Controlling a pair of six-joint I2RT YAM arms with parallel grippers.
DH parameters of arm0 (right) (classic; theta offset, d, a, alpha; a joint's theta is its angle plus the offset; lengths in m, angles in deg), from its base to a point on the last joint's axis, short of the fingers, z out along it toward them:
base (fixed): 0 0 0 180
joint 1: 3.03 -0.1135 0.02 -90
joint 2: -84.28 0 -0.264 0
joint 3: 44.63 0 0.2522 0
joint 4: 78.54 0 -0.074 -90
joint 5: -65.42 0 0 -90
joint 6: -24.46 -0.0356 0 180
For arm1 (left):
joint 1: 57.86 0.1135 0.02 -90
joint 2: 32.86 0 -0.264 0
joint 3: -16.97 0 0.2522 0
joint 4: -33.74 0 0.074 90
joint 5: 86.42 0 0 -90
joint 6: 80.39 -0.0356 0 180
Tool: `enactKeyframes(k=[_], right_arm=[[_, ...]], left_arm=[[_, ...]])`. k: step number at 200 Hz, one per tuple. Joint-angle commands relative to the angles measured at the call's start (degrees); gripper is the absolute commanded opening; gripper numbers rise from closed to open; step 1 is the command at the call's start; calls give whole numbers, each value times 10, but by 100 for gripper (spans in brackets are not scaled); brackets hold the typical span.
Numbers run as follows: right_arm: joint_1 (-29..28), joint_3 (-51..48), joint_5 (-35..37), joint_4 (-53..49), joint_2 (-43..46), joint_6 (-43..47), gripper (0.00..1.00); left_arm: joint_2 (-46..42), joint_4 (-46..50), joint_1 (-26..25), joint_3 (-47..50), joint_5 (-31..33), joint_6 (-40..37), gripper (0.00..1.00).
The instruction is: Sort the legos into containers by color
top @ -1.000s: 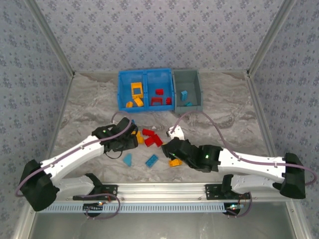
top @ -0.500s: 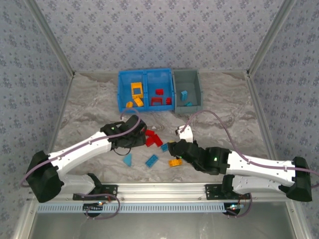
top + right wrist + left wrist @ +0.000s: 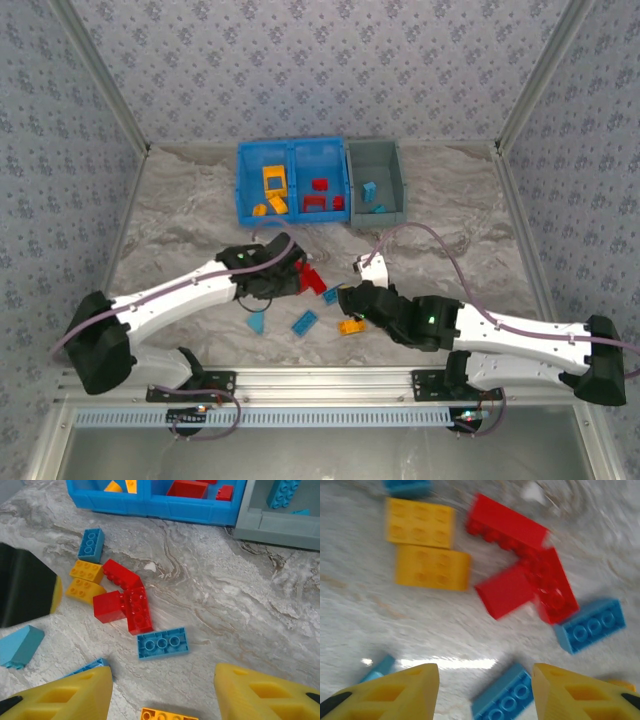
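The single orange brick (image 3: 351,326) lies clear of the light blue bricks, so the left gripper should keep moving toward it, fingers open, until they span its long sides (image 3: 170,712).
Loose legos lie on the marbled table: a red cluster (image 3: 312,276) (image 3: 525,580) (image 3: 125,602), three orange bricks (image 3: 427,545) (image 3: 85,580), light blue bricks (image 3: 305,322) (image 3: 162,642) and a light blue wedge (image 3: 256,322) (image 3: 20,645). My left gripper (image 3: 296,280) (image 3: 485,690) hovers open just left of the red cluster, with a light blue brick (image 3: 505,700) on the table below its gap. My right gripper (image 3: 348,300) (image 3: 162,690) is open over an orange brick (image 3: 350,326) (image 3: 167,714), holding nothing. The blue bin (image 3: 290,150) (image 3: 155,507) holds orange and red legos. Light blue ones lie in the grey bin (image 3: 375,150) (image 3: 280,527).
Patterned walls close in the table at the back and both sides. Both bins stand side by side at the back middle. The left gripper's black body (image 3: 25,585) sits close to the left of the loose pile, and the two arms nearly meet there.
My left gripper has swung right, up to the red cluster, and its jaws have narrowed a little. The right arm has shifted slightly to the right and its jaws have widened a bit.
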Motion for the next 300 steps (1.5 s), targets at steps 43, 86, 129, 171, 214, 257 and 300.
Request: enactKeyframes(k=[43,86,129,171,214,257,300], right_arm=[[8,79,70,-324,143,-206,62],[18,135,48,-466,248,-289,68],[34,193,10,-514,242,-296,70],[37,192,3,-481,235,-275,70],[46,184,-15,-456,215,-261,70],[60,174,-26,-437,216,-250,69],[72,171,-47,-411,216,-209,68]], left_arm=[[134,-48,-156,-127,-61,-286,61],[194,-42,-178,-155,-111,-449,64],[273,-10,-188,-199,-119,-528,65],[320,-8,-188,-219,-99,-542,67],[351,-21,-187,-221,-97,-538,61],[354,-51,-187,-216,-79,-525,35],[303,-66,-170,-197,-45,-484,26]])
